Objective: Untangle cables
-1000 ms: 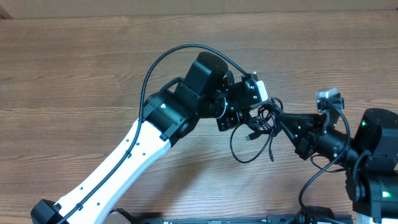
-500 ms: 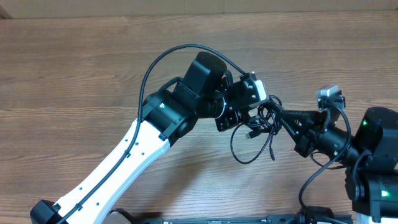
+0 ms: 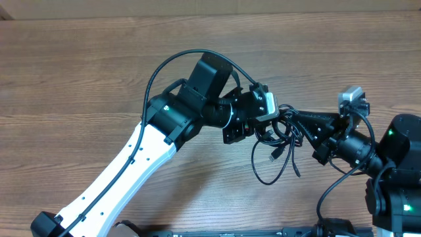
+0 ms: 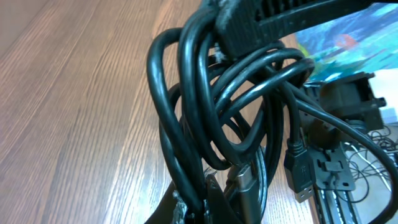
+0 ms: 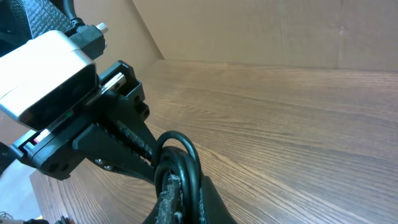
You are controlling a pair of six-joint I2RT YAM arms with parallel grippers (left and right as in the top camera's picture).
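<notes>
The robot's right gripper is pinching several loops of the cables together, so it needs to open, move back and pull out a strand of cable while the left gripper holds the knot.
The cables are a knot of thin black cords held above the table between my two grippers. My left gripper comes in from the left and is shut on a strand of the knot. My right gripper comes in from the right and is shut on another loop. Long loops with plug ends hang below. In the left wrist view the cables fill the frame above the shut left gripper, with a USB plug dangling. In the right wrist view a cable loop sits in the right gripper.
The wooden table spreads wide to the left and back. The left arm's white link crosses the front left. The right arm's base and its own thick wires stand at the right edge. A cardboard wall rises behind the table.
The left wrist has turned and drawn slightly to the front. The knot has shifted with it, and the hanging loops now droop lower and further right.
</notes>
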